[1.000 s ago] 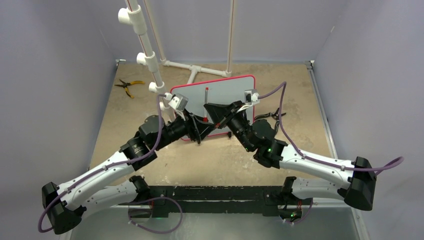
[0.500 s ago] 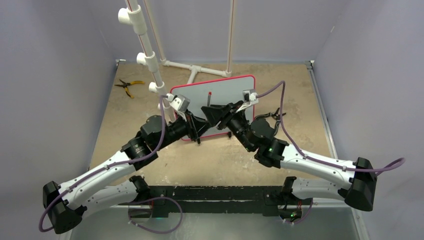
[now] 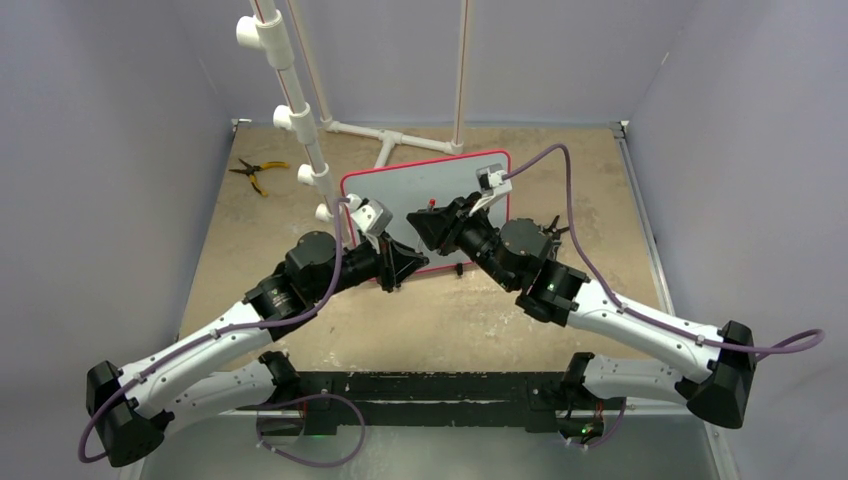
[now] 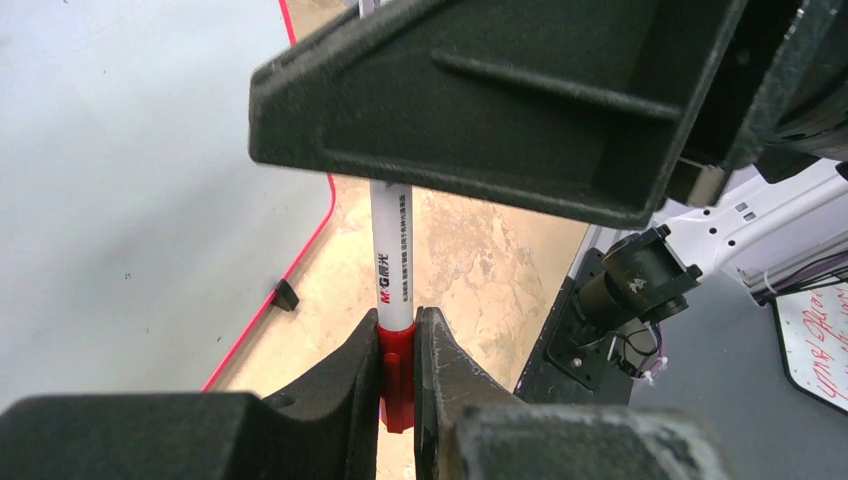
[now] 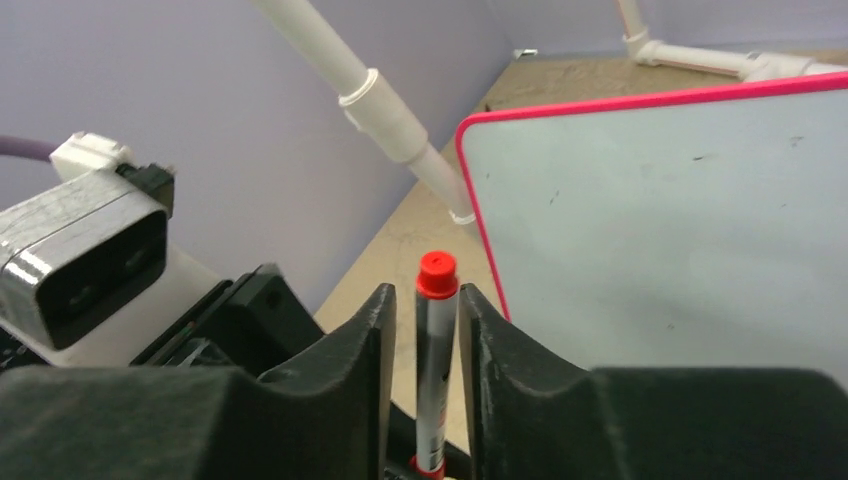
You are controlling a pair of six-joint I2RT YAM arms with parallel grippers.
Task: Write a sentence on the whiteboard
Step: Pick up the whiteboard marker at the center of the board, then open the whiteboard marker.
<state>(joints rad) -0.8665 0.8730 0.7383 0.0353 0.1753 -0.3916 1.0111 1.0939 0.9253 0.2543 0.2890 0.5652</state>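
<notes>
The marker's red cap is over its writing end. My right gripper should hold the marker's white body while my left gripper pulls the red cap off.
The whiteboard stands tilted at mid-table, white with a thin red frame; its face is blank, and no sentence shows on it. A white marker with a red cap is held upright in front of the board's middle. My left gripper is shut on the red cap at the marker's lower end. My right gripper stands open around the barrel, with a gap on each side. The marker's red end pokes out past the right fingertips. Seen from above, the left gripper and right gripper meet nose to nose.
A white pipe frame rises just left of the board, close to the left arm. Yellow-handled pliers lie at the far left. The board's black foot rests on the tan table. A white sheet with red handwriting shows beyond the table edge.
The left gripper has closed on the marker's cap. The right gripper's jaws have parted from the barrel, and the left gripper has moved slightly down.
</notes>
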